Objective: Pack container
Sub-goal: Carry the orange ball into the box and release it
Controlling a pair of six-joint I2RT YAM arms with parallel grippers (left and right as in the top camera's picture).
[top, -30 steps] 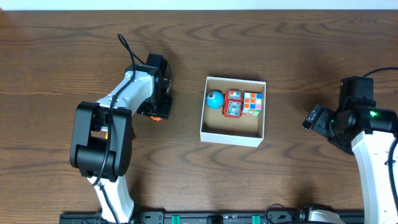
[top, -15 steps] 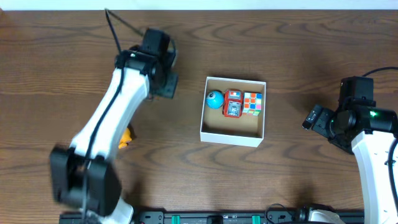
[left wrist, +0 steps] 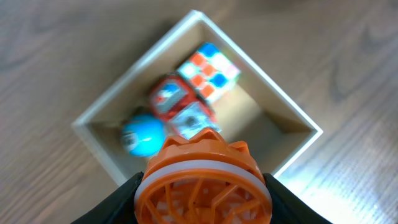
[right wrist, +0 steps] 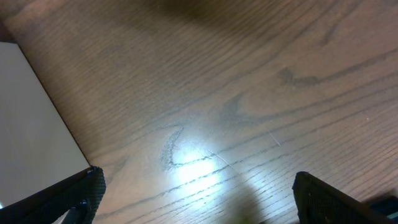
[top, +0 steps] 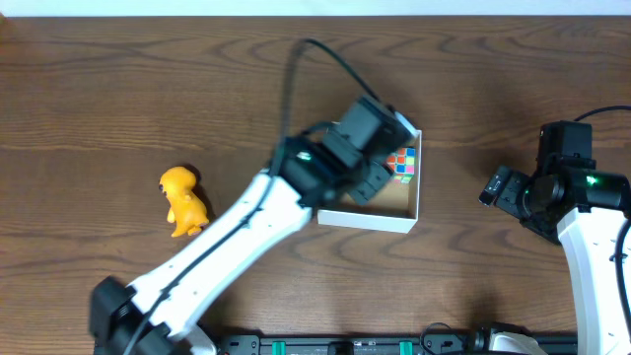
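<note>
The white container's bottom shows beside the red toy, so my left gripper goes on moving the orange toy over that gap before it lets it go there.
The container is a shallow white box with a tan bottom, mid-table. In the left wrist view the container holds a blue ball, a red toy and a colour cube; the cube also shows overhead. My left gripper is shut on an orange ribbed wheel-like toy and hangs over the box's left half, also seen from overhead. My right gripper is open and empty over bare table right of the box; overhead shows it too.
A yellow-orange toy figure lies on the wooden table at the left. The box's white outer wall shows at the left edge of the right wrist view.
My left arm swung from the far left of the table rightward to over the box, carrying the orange toy. The yellow figure became uncovered. The right arm has not moved.
</note>
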